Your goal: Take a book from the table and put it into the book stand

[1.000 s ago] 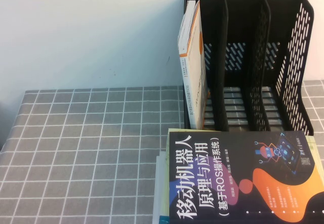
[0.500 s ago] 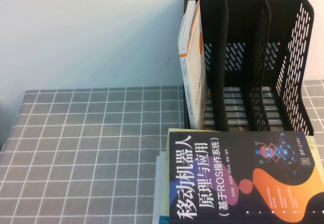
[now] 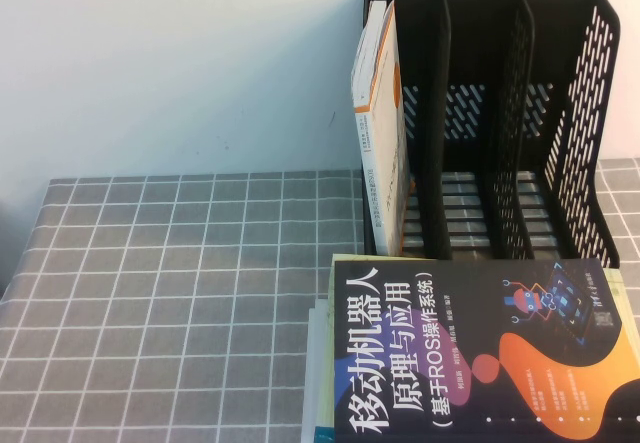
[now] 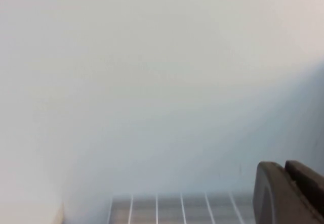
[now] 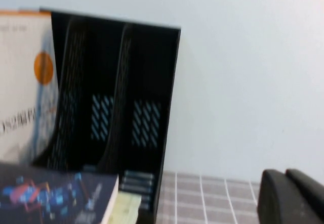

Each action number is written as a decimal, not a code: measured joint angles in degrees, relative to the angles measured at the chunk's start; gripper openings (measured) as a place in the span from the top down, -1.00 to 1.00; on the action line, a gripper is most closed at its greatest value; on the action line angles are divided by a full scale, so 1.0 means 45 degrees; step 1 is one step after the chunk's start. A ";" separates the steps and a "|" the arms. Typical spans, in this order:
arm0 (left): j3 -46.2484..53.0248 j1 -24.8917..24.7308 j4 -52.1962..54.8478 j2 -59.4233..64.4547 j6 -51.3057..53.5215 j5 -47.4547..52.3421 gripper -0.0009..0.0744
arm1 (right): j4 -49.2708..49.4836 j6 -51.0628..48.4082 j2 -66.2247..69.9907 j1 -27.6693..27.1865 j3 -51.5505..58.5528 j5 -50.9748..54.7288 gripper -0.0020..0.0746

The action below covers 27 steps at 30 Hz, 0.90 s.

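The navy book's left edge (image 3: 335, 350) is almost even with the pale yellow book, so the robot's right gripper should push the opposite edge (image 3: 616, 313) until the left edge sticks out for gripping.
The dark navy book (image 3: 480, 353) lies flat, cover up, on a small stack at the near right of the table (image 3: 180, 293). Its corner shows in the right wrist view (image 5: 55, 193). The black book stand (image 3: 500, 113) stands upright behind it against the wall, and also shows in the right wrist view (image 5: 111, 92). Its middle and right compartments are empty. Neither gripper shows in the high view. My left gripper (image 4: 283, 167) is shut and empty, facing the wall above the cloth. My right gripper (image 5: 286, 174) is shut and empty, right of the stand.
A white-and-orange book (image 3: 380, 123) stands in the stand's left compartment, also visible in the right wrist view (image 5: 25, 82). A pale yellow book (image 3: 322, 363) lies under the navy book. A white wall runs behind the table.
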 joint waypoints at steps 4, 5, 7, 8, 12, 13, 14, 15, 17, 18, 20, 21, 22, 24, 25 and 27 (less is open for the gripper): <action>0.0000 0.0000 0.0000 0.0000 0.0000 -0.1379 0.98 | 0.0000 0.0606 0.0000 0.0000 0.0000 -0.1501 0.96; 0.0000 0.0000 0.0000 0.0000 0.0000 -0.1553 0.98 | 0.0000 0.0652 0.0000 0.0000 0.0000 -0.1734 0.96; 0.0000 0.0000 0.0000 0.0000 0.0000 -0.1786 0.98 | 0.0000 0.0659 0.0000 0.0000 0.0000 -0.2265 0.96; 0.0000 0.0000 0.0000 0.0000 0.0000 -0.1924 0.98 | 0.0000 0.0587 0.0000 0.0000 0.0000 -0.2492 0.96; 0.0000 0.0000 -0.0030 0.0000 -0.0757 -0.2529 0.98 | 0.0113 0.0231 0.0000 0.0000 0.0000 -0.3210 0.96; 0.0000 0.0000 -0.0030 0.0000 -0.1119 -0.2684 0.98 | 0.0232 0.0230 0.0000 0.0000 0.0000 -0.3323 0.96; 0.0000 0.0000 0.0179 0.0000 -0.1470 -0.2777 0.98 | 0.0408 0.0230 0.0000 0.0000 0.0000 -0.3322 0.96; -0.0032 0.0000 0.0464 0.0000 -0.1795 -0.2766 0.98 | 0.0554 0.0230 0.0000 0.0000 -0.0061 -0.3204 0.96; -0.0524 0.0000 0.1286 0.0000 -0.2423 -0.2228 0.98 | 0.0757 0.0180 0.0000 0.0000 -0.0517 -0.2418 0.96; -0.0972 0.0000 0.1561 0.0000 -0.2657 -0.1866 0.98 | 0.0815 0.0084 0.0000 0.0000 -0.0824 -0.1794 0.96; -0.2107 0.0000 0.1842 0.0000 -0.3088 -0.0585 0.98 | 0.0841 -0.0216 0.0000 0.0000 -0.1781 -0.0290 0.96; -0.2602 0.0000 0.1897 0.0000 -0.3179 0.0185 0.98 | 0.0860 -0.0352 0.0032 0.0000 -0.2321 0.0330 0.96; -0.3211 0.0000 0.1933 0.0035 -0.3282 0.0991 0.98 | 0.0860 -0.0453 0.0148 0.0000 -0.2880 0.1117 0.96; -0.4243 0.0000 0.1956 0.0377 -0.3370 0.2463 0.98 | 0.0860 -0.0601 0.0554 0.0000 -0.3882 0.2464 0.96; -0.4770 0.0000 0.1858 0.0665 -0.3390 0.3284 0.98 | 0.0860 -0.0621 0.0865 0.0000 -0.4417 0.3171 0.96; -0.5667 0.0000 0.1316 0.1337 -0.3400 0.4792 0.98 | 0.0860 -0.0621 0.1527 0.0000 -0.5337 0.4499 0.96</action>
